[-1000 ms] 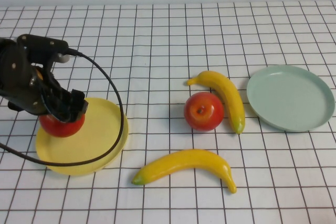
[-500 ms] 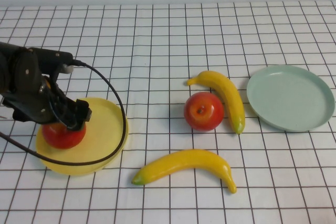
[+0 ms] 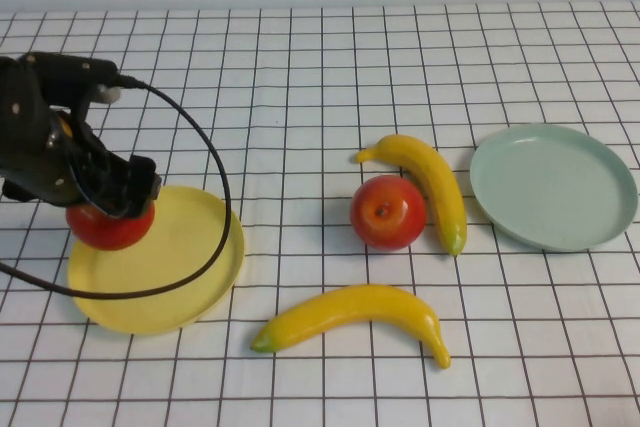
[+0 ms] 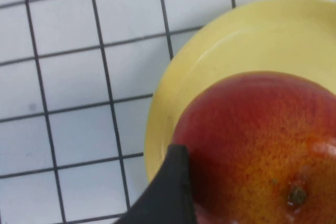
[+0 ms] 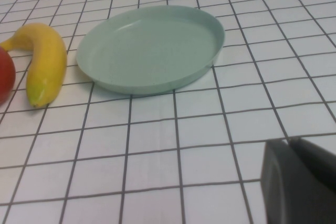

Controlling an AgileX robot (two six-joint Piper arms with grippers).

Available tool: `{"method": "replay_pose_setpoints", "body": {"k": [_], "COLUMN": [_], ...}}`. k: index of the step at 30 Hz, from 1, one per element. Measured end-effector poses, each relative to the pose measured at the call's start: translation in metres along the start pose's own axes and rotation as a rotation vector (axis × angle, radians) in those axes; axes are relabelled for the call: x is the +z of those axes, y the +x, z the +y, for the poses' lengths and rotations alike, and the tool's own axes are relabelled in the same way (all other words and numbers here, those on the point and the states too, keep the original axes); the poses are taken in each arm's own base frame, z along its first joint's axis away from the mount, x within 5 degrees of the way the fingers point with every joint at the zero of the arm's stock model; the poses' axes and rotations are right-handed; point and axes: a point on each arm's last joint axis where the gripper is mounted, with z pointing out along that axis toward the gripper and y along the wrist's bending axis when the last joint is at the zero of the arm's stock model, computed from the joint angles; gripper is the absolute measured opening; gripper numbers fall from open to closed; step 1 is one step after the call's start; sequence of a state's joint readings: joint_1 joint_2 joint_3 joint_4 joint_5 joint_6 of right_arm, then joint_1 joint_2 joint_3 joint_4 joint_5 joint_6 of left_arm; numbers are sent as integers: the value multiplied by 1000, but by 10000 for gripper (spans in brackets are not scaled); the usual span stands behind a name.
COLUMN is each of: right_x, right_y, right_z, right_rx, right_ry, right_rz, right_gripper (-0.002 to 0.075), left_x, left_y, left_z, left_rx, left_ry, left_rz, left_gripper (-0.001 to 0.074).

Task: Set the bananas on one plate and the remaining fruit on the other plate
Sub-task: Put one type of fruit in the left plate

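The red apple point(image 3: 108, 227) is over the left side of the yellow plate, so my left gripper should move the apple right toward the plate's middle point(image 3: 160, 265) before it opens.
My left gripper point(image 3: 108, 205) is wide open, but a red apple point(image 3: 110, 228) is still stuck in it over the far-left rim of the yellow plate point(image 3: 185, 262). In the left wrist view the apple point(image 4: 257, 145) fills the lower right of the frame with one black finger point(image 4: 168, 192) against it, above the plate point(image 4: 210, 66). A second apple point(image 3: 388, 212) lies mid-table, touching one banana point(image 3: 432, 187). The other banana point(image 3: 350, 315) lies nearer to me. The mint-green plate point(image 3: 555, 187) is empty at the right. My right gripper point(image 5: 289, 142) is shut, near the green plate point(image 5: 149, 45), and is out of the high view.
A black cable point(image 3: 215, 182) loops from the left arm over the yellow plate. The right wrist view also shows the banana point(image 5: 46, 64) and the edge of the second apple point(image 5: 4, 77). The table is a white grid cloth.
The left gripper dipped with the apple toward the yellow plate, then rose again and shifted slightly left and away from me, the apple still in it. Nothing else moved.
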State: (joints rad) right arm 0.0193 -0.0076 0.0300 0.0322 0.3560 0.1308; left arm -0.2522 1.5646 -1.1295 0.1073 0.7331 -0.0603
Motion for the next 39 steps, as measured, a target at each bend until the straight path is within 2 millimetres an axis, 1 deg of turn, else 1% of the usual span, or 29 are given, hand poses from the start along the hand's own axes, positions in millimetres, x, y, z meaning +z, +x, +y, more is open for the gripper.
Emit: {"method": "replay_pose_setpoints", "body": {"k": [3, 5, 7, 10, 12, 14, 15, 17, 19, 21, 22, 23, 27, 28, 29, 31, 33, 35, 38, 39], "right_x": [0, 0, 0, 0, 0, 0, 0, 0, 0, 0, 0, 0, 0, 0, 0, 0, 0, 0, 0, 0], "right_y": [0, 0, 0, 0, 0, 0, 0, 0, 0, 0, 0, 0, 0, 0, 0, 0, 0, 0, 0, 0], "right_z": [0, 0, 0, 0, 0, 0, 0, 0, 0, 0, 0, 0, 0, 0, 0, 0, 0, 0, 0, 0], "right_rx": [0, 0, 0, 0, 0, 0, 0, 0, 0, 0, 0, 0, 0, 0, 0, 0, 0, 0, 0, 0], "right_ry": [0, 0, 0, 0, 0, 0, 0, 0, 0, 0, 0, 0, 0, 0, 0, 0, 0, 0, 0, 0], "right_rz": [0, 0, 0, 0, 0, 0, 0, 0, 0, 0, 0, 0, 0, 0, 0, 0, 0, 0, 0, 0], "right_gripper": [-15, -15, -15, -15, -15, -15, -15, -15, -15, -15, -15, -15, -15, -15, -15, -15, -15, -15, -15, -15], "left_x": [-13, -15, -11, 7, 15, 12, 5, -17, -48, -74, -79, -79, -51, -49, -49, -54, -52, -48, -46, -44], "left_y": [-4, -5, -2, 9, 15, 16, 15, 9, 5, 6, 8, 11, 28, 31, 32, 31, 32, 36, 43, 45], "left_z": [1, 1, 0, -3, -5, -7, -7, -7, -5, -3, -2, -2, -4, -6, -9, -12, -11, -11, -18, -19], "left_rx": [-6, -10, -12, -23, -43, -53, -53, -66, -61, -54, -48, -41, -72, -80, -76, -28, -67, -112, -59, -66], "left_ry": [2, 6, 10, 22, 39, 62, 72, 91, 95, 94, 87, 80, 80, 98, 115, 104, 85, 87, 83, 85], "left_rz": [-44, -54, -59, -11, 24, 28, 7, -64, -176, -263, -281, -285, -184, -168, -174, -264, -320, -306, -345, -346], "left_gripper": [668, 668, 668, 668, 669, 669, 669, 669, 669, 669, 669, 669, 669, 669, 669, 669, 669, 669, 669, 669]}}
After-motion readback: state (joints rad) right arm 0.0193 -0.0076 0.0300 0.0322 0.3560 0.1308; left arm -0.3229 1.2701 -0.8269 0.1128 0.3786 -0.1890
